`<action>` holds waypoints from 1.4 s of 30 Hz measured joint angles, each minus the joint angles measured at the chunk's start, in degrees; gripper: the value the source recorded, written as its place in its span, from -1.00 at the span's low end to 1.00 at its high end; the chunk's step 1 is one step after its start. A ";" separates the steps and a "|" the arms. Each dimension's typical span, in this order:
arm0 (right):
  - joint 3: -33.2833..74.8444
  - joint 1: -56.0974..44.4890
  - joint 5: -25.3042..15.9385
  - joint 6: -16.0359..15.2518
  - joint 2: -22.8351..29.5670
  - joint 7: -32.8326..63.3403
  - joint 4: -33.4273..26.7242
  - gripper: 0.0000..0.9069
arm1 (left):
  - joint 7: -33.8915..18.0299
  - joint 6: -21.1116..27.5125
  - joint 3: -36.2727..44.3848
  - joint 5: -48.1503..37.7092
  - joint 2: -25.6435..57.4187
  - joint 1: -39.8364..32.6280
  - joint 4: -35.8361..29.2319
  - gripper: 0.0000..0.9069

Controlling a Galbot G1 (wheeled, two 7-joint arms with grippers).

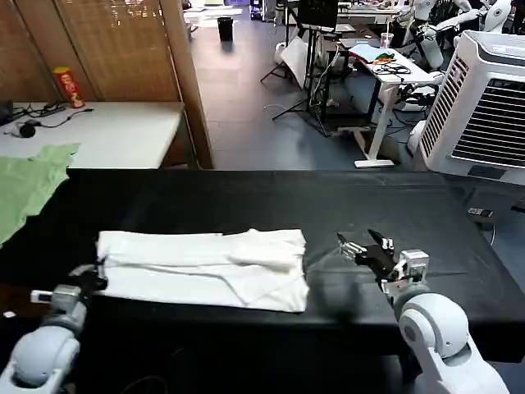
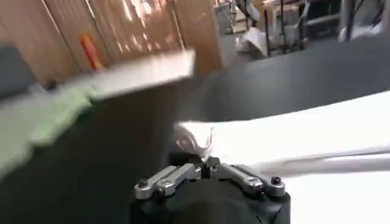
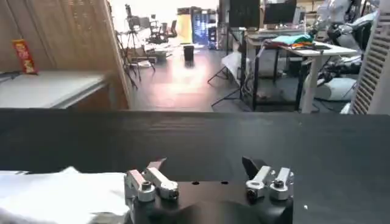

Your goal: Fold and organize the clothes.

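Note:
The loose folded edges (image 1: 230,280) are facing up on the white T-shirt (image 1: 201,269). I expect its hidden print to show when I flip it over.
The white T-shirt (image 1: 205,267) lies folded into a long band across the black table (image 1: 246,197), its print hidden. My left gripper (image 1: 97,277) is at the band's left end, shut on a pinch of the white cloth (image 2: 196,139) in the left wrist view, where its jaws (image 2: 206,163) meet on the fabric. My right gripper (image 1: 358,246) hovers just right of the shirt's right end, open and holding nothing. In the right wrist view the right gripper (image 3: 204,163) stands wide apart over bare table, with the shirt's edge (image 3: 61,192) to one side.
A light green garment (image 1: 29,185) hangs over the table's far left corner. Behind it stands a white desk (image 1: 107,131) with a red can (image 1: 67,86). A white cooling unit (image 1: 484,98) stands at the back right. Bare black table lies right of the shirt.

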 joint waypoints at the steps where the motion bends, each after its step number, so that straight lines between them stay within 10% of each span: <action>1: 0.00 -0.21 -0.31 0.04 0.13 -0.03 0.23 0.94 | -0.20 0.44 0.18 0.64 -0.25 0.07 -0.80 -1.00; 13: 2.79 -4.24 -6.11 1.57 2.15 -1.51 1.55 0.94 | -4.37 7.33 14.92 -7.79 -10.50 -4.16 -13.65 -1.00; 39: 3.39 -7.45 -11.00 3.25 5.26 -2.74 0.20 0.94 | -5.56 7.42 35.26 -24.41 -23.87 -14.62 -11.36 -1.00; 40: 3.24 -7.39 -11.02 3.37 5.27 -2.94 0.20 0.94 | -5.34 7.28 35.49 -23.79 -24.08 -14.56 -11.11 0.94; 42: 2.96 -7.23 -11.03 3.88 5.20 -3.42 0.19 0.94 | -5.02 6.92 35.83 -21.77 -24.66 -14.48 -10.36 0.94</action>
